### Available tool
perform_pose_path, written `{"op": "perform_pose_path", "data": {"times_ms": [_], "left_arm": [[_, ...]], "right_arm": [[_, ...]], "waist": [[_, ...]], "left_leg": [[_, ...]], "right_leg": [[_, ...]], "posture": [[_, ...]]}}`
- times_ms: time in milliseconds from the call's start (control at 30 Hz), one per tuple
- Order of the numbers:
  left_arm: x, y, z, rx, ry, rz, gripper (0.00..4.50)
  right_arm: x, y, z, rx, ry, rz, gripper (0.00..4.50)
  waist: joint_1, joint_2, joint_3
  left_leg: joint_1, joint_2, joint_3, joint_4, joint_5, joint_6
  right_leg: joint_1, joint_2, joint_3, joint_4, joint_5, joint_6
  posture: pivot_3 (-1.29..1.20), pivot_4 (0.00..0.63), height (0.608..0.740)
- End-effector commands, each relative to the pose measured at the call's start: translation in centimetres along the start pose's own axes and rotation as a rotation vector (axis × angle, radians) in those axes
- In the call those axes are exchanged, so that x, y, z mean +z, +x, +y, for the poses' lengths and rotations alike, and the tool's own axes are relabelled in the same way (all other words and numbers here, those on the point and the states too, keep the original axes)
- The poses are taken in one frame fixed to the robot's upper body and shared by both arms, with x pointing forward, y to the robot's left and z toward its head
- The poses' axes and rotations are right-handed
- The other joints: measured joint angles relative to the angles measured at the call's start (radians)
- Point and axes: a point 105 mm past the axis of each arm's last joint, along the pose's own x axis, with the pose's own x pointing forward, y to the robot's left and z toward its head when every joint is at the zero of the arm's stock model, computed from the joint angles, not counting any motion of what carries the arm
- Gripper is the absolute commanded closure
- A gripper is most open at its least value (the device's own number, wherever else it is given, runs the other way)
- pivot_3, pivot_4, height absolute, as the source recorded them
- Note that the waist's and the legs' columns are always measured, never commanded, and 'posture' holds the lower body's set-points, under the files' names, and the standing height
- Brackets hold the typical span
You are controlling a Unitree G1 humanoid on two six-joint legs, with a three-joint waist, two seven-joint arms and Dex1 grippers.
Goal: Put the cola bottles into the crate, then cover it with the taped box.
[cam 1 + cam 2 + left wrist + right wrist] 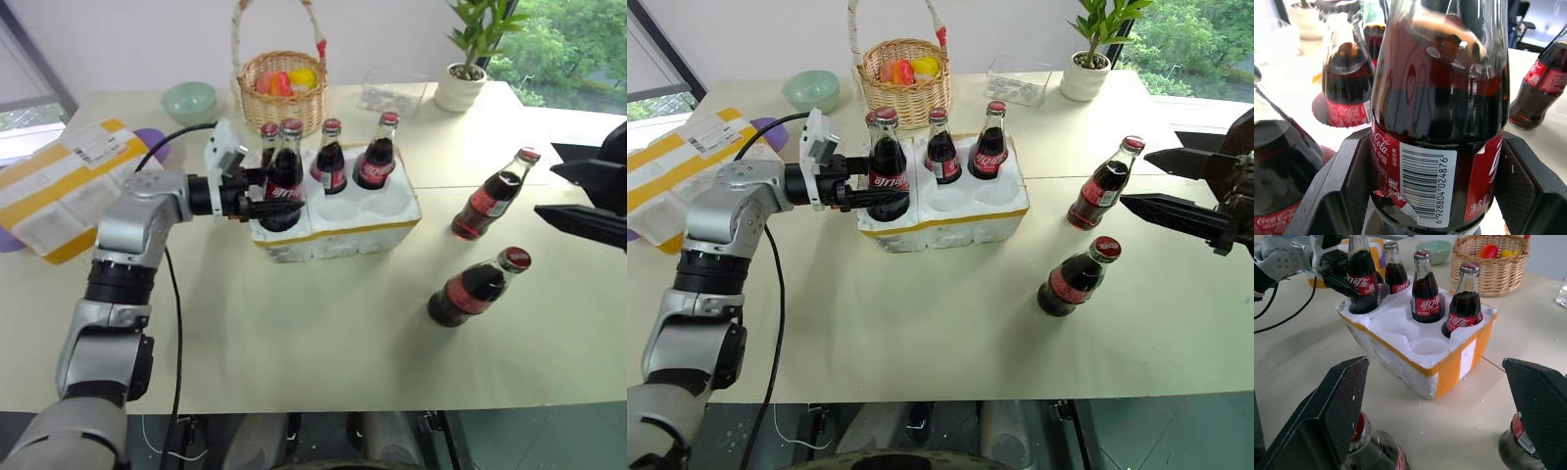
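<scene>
The near cola bottle (478, 287) will go down just as deep and stay standing when I lower it, because the seated bottles are sunk to their labels in the foam.
The white foam crate (343, 233) with a yellow band stands mid-table. Three cola bottles stand in its back wells (331, 157). My left gripper (284, 204) reaches in from the left and is shut on another cola bottle (285, 174), upright with its base in the crate's front left well; in the left wrist view both fingers (1347, 181) press its label. Two more cola bottles (495, 194) (477, 287) stand on the table to the right. My right gripper (1134, 178) hangs open beside them, holding nothing. The taped box (59, 186) lies at the far left.
A wicker basket (284, 88) with coloured items stands right behind the crate. A green bowl (189, 100) sits left of it, and a clear plastic tub (392, 96) and a potted plant (462, 83) to its right. A black cable (174, 294) hangs off my left arm.
</scene>
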Motion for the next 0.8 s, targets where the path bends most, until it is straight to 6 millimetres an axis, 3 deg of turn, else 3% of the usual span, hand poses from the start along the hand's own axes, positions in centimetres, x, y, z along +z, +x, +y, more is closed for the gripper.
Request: {"op": "perform_pose_path", "data": {"times_ms": [33, 100, 167, 233, 467, 800], "left_arm": [[-1.4, -0.7, 0.2, 0.066, -0.005, 0.021, 1.74], [-1.7, -0.8, 0.3, 0.089, -0.010, 0.022, 1.74], [-2.0, -0.9, 0.5, 0.114, -0.031, 0.013, 0.73], [-2.3, -0.9, 0.3, 0.120, -0.046, 0.008, 0.03], [-1.3, -1.8, -0.3, 0.105, -0.064, -0.015, 0.03], [6.0, -8.6, -3.7, -0.123, -0.044, 0.051, 0.03]], "right_arm": [[1.1, -0.3, -0.1, -0.009, -0.054, -0.010, 0.00], [1.1, -0.2, -0.1, -0.010, -0.056, -0.010, 0.00], [1.0, -0.2, -0.2, -0.010, -0.057, -0.010, 0.00], [1.0, -0.1, -0.3, -0.010, -0.059, -0.008, 0.00], [0.9, -0.1, -0.5, -0.010, -0.064, 0.002, 0.00], [1.0, -1.7, -1.6, -0.094, -0.079, 0.033, 0.00]], "waist": [[-0.001, 0.001, -0.001], [-0.002, 0.001, -0.001], [-0.003, 0.001, -0.001], [-0.003, 0.002, -0.001], [0.007, 0.001, -0.001], [0.004, 0.001, -0.001]], "left_leg": [[0.000, 0.000, 0.000, 0.000, 0.000, 0.000], [0.001, 0.000, 0.000, 0.000, 0.000, 0.000], [0.001, 0.000, 0.000, 0.000, -0.001, 0.001], [0.001, 0.000, 0.000, 0.000, -0.001, 0.001], [0.001, -0.001, 0.000, 0.002, -0.002, 0.003], [0.001, 0.000, 0.000, 0.000, -0.001, 0.002]], "right_leg": [[0.000, 0.000, 0.000, 0.000, 0.000, 0.000], [0.001, 0.000, 0.000, 0.000, 0.000, 0.000], [0.001, 0.000, 0.000, 0.000, 0.000, 0.000], [0.001, 0.000, 0.000, 0.000, 0.000, 0.000], [0.003, 0.000, 0.000, 0.000, 0.000, 0.000], [0.001, 0.000, 0.000, 0.000, 0.000, 0.000]], "posture": [[0.00, 0.150, 0.738], [0.00, 0.150, 0.738], [0.00, 0.150, 0.738], [0.00, 0.150, 0.738], [0.00, 0.150, 0.738], [0.00, 0.150, 0.738]]}}
